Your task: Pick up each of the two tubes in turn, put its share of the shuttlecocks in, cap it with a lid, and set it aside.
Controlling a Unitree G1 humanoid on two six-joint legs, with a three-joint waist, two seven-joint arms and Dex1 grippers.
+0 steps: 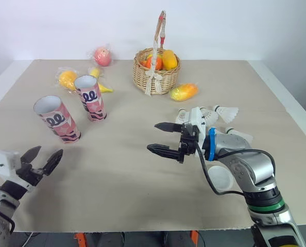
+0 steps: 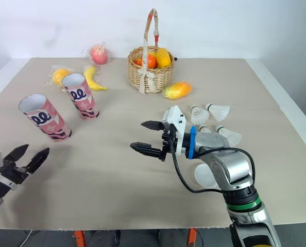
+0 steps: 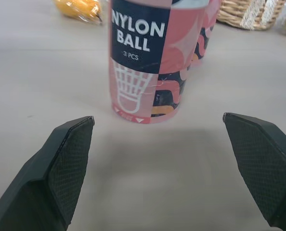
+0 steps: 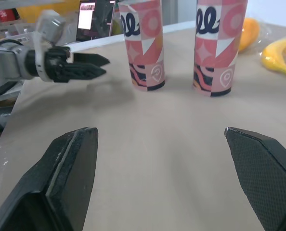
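The shuttlecocks should nest inside the nearer tube [image 1: 60, 122] and fill it almost to the tube's rim when I load it, because its opening [image 1: 48, 105] is about as wide as a shuttlecock's skirt.
Two pink patterned tubes stand upright and uncapped on the table's left: the nearer tube [image 1: 57, 119] and the farther tube [image 1: 90, 98]. My left gripper [image 1: 48, 152] is open, low over the table just in front of the nearer tube [image 3: 145, 57], with nothing between its fingers. My right gripper [image 1: 153, 137] is open and empty at mid-table, pointing left toward both tubes [image 4: 144, 43]. Several white shuttlecocks [image 1: 225, 112] lie behind my right wrist. A white lid [image 1: 220, 181] lies on the table under my right forearm.
A wicker basket [image 1: 152, 77] of fruit stands at the back centre, with a mango [image 1: 184, 91] beside it. A bagged peach [image 1: 102, 55], a bagged orange fruit [image 1: 68, 78] and a banana [image 1: 104, 87] lie behind the tubes.
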